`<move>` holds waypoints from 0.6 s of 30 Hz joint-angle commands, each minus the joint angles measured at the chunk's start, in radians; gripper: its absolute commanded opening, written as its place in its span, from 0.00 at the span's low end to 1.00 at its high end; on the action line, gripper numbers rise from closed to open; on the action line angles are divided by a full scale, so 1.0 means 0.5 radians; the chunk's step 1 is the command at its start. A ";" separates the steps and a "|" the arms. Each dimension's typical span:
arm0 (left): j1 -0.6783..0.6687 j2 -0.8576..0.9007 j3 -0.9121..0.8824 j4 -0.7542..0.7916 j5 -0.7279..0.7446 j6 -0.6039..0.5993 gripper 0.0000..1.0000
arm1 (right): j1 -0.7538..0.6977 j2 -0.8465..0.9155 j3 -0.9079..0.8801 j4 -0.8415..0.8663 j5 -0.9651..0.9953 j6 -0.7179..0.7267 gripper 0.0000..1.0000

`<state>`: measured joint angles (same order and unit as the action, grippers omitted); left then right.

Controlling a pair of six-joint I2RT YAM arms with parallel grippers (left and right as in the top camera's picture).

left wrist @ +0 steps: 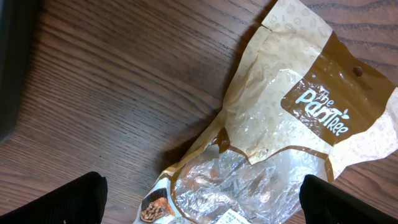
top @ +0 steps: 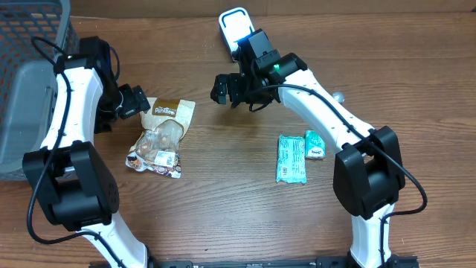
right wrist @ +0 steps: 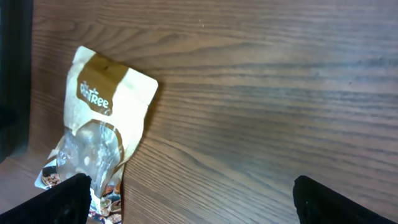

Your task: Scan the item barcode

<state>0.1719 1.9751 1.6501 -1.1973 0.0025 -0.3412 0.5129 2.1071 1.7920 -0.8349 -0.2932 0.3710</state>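
I should use my left gripper to turn the bag's header toward my right gripper before that gripper takes it, because the snack bag's brown header (top: pixel 166 109) points outward, away from my base.
The item is a brown and clear snack bag (top: pixel 161 138) lying flat on the wooden table, brown header toward the back. A white label (top: pixel 167 158) sits near its lower end. My left gripper (top: pixel 134 100) is open at the bag's upper left corner; in the left wrist view its fingers (left wrist: pixel 74 200) straddle the bag (left wrist: pixel 280 124) without touching it. My right gripper (top: pixel 226 89) hangs open over bare wood to the right of the bag, holding nothing. In the right wrist view the bag (right wrist: pixel 99 137) lies at the left, beside the left fingertip (right wrist: pixel 59 202).
A white device with a blue-lit face (top: pixel 234 26) stands at the back centre, behind the right arm. Two teal packets (top: pixel 292 158) (top: pixel 314 144) lie at the right. A grey basket (top: pixel 30 89) fills the back left corner.
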 commanded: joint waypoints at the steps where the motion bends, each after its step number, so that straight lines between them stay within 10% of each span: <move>1: 0.021 0.006 0.033 0.002 -0.027 -0.006 1.00 | 0.008 -0.006 -0.034 0.009 -0.023 0.052 1.00; 10: 0.021 0.006 0.032 -0.067 0.105 0.033 1.00 | 0.008 -0.006 -0.038 0.031 0.145 0.051 1.00; 11: 0.021 0.007 0.031 -0.032 0.099 0.043 0.91 | 0.008 -0.006 -0.038 0.032 0.152 0.050 1.00; 14: 0.013 0.008 -0.002 0.041 0.076 0.077 0.13 | 0.008 -0.006 -0.038 0.033 0.151 0.051 1.00; 18: -0.005 0.017 -0.066 0.092 0.008 0.077 0.04 | 0.008 -0.006 -0.038 0.031 0.152 0.051 1.00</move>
<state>0.1719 1.9751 1.6440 -1.1645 0.0319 -0.3183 0.5129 2.1071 1.7779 -0.8249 -0.2333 0.3923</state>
